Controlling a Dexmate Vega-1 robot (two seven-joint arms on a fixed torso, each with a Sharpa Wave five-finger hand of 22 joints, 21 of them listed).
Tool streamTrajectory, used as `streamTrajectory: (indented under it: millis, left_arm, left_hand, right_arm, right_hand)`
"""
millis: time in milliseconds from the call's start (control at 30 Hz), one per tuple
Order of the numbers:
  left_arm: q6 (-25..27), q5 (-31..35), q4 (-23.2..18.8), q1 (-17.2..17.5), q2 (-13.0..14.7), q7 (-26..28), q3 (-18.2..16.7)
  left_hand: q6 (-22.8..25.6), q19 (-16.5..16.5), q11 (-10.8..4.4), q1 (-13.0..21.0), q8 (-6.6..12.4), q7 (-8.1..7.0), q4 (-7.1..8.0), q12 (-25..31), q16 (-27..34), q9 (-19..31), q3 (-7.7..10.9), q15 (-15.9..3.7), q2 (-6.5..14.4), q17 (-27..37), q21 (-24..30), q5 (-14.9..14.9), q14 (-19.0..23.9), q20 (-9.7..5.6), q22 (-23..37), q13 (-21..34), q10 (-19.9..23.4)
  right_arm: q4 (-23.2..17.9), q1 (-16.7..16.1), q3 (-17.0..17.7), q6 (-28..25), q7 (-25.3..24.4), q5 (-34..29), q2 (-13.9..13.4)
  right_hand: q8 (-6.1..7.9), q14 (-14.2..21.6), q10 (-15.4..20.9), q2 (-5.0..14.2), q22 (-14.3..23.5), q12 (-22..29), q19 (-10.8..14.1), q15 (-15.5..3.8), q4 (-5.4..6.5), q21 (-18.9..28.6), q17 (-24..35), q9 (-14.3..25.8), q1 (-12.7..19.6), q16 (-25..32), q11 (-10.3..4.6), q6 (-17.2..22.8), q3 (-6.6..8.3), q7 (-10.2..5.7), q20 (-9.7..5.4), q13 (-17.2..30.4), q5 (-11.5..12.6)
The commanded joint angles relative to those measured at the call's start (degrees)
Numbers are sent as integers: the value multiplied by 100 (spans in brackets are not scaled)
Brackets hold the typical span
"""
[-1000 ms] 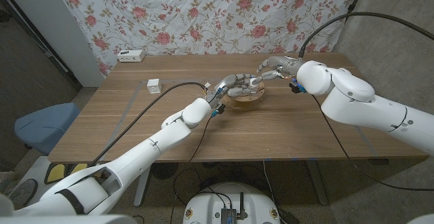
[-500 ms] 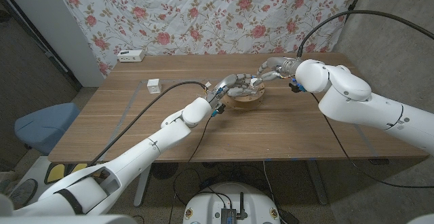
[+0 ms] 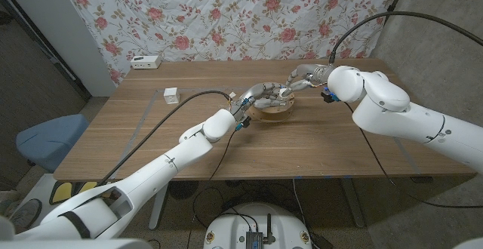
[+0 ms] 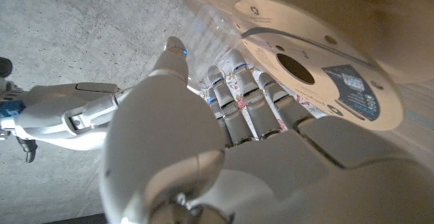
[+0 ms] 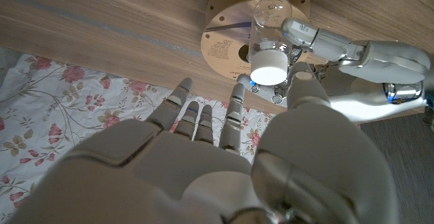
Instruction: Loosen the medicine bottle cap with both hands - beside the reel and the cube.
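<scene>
The white cap (image 5: 269, 67) fits tightly over the end of the clear bottle (image 5: 270, 47), so the cap will stay in place when I turn it a little.
A clear medicine bottle (image 5: 270, 27) with a white cap (image 5: 268, 68) is held over the pale reel (image 3: 273, 112) in the middle of the table. My left hand (image 3: 259, 94) grips the bottle's body, and its fingers (image 5: 319, 39) wrap the clear wall (image 4: 203, 34). My right hand (image 3: 303, 75) reaches in from the far right side with its fingers spread. Its thumb (image 5: 300, 81) lies close beside the cap and its other fingers (image 5: 234, 105) on the opposite side, with gaps showing. The reel's flat face (image 4: 319, 61) lies just beyond the left hand.
A small white cube (image 3: 171, 94) sits left of the reel, towards the table's left side. A white box (image 3: 146, 61) lies at the far left edge, by the flowered cloth. A blue chair (image 3: 45, 139) stands off the table's left end. Cables trail along both arms.
My right hand has edged a little left, closer to the cap. The left hand and the bottle have stayed over the reel.
</scene>
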Motion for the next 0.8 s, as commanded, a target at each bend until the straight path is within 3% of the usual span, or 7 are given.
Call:
streamTrajectory:
  millis: [33,800]
  left_arm:
    - [17,29,-30,16,4,25,3]
    - [-36,21,6,16,-7,11,6]
  left_hand:
    - [29,-34,-9,1,-30,-13,1,45,-10,14,41,-587,39,17,-6,14,56,-98,14,20,42]
    - [48,-31,-17,-39,-26,-25,-1,44,-8,14,77,-580,42,18,-1,11,71,-114,13,21,54]
  right_arm:
    - [32,-67,14,-1,58,-100,54]
    - [28,-178,60,-37,-17,-126,121]
  right_hand:
    - [46,65,32,-9,12,22,62,-2,21,14,24,26,60,18,5,99,55,0,-8,14,-11]
    - [233,145,152,-41,14,51,146,9,60,35,37,105,137,49,32,428,60,19,-29,16,-43]
